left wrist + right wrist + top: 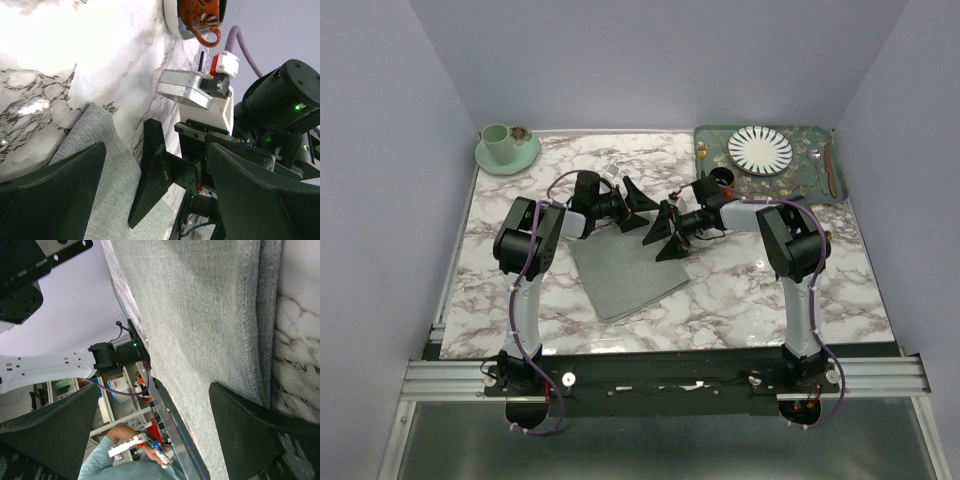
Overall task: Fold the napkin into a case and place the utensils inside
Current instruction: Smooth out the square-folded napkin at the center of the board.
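My left gripper should pull back to the corner (574, 247) beside the napkin's near edge (650, 303) and turn the napkin before folding further, because that edge lies at a slant in front of my arms.
The grey napkin (625, 277) lies flat on the marble table in front of both arms. In the right wrist view the napkin (200, 315) shows a doubled layer along one edge. My left gripper (632, 203) stands open over the cloth's far edge, and the napkin (95, 165) runs under its near finger. My right gripper (665, 237) faces it from the right, also open, low over the cloth with nothing between its fingers. Two slim utensils (823, 165) lie on the right side of the green tray (712, 140). No case shows.
A striped plate (760, 150) and a small gold fork (701, 152) rest on the tray. A dark orange cup (723, 180) stands just behind the right gripper, and the cup (197, 15) also shows in the left wrist view. At the far left corner is a green cup on a saucer (505, 148).
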`<state>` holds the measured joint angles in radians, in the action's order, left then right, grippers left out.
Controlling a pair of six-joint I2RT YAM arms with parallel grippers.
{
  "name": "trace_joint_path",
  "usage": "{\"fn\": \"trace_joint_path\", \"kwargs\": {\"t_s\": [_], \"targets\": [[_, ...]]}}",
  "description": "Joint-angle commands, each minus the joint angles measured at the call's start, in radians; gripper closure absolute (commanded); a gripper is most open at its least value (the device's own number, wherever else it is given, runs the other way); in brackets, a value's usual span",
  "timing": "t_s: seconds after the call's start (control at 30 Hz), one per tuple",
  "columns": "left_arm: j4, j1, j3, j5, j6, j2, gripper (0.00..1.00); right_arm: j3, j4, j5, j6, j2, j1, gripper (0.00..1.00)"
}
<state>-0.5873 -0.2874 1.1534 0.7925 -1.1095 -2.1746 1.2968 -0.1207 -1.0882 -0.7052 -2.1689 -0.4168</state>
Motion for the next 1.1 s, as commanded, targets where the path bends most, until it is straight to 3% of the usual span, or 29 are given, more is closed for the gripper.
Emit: {"fn": "trace_joint_path", "kwargs": {"t_s": [0.0, 0.33, 0.4, 0.6, 0.8, 1.07], "targets": [[0.118, 0.045, -0.043, -0.118, 0.025, -0.053, 0.01, -0.097, -0.175, 0.039, 0.096, 0.007, 0.016, 0.00], [0.002, 0.036, -0.080, -0.090, 0.001, 0.010, 0.01, -0.146, -0.270, 0.059, 0.233, 0.044, 0.019, 0.00], [-0.073, 0.011, -0.087, -0.066, -0.036, 0.035, 0.01, -0.130, -0.272, 0.062, 0.233, 0.034, 0.021, 0.00], [-0.083, -0.085, -0.112, -0.101, -0.087, 0.108, 0.01, -0.122, -0.278, 0.065, 0.245, 0.034, 0.021, 0.00], [-0.112, -0.125, -0.115, -0.165, -0.147, 0.050, 0.01, -0.133, -0.280, 0.070, 0.248, 0.027, 0.021, 0.00], [-0.118, -0.069, -0.054, -0.216, -0.161, -0.063, 0.01, -0.154, -0.278, 0.079, 0.253, 0.034, 0.021, 0.00]]}}
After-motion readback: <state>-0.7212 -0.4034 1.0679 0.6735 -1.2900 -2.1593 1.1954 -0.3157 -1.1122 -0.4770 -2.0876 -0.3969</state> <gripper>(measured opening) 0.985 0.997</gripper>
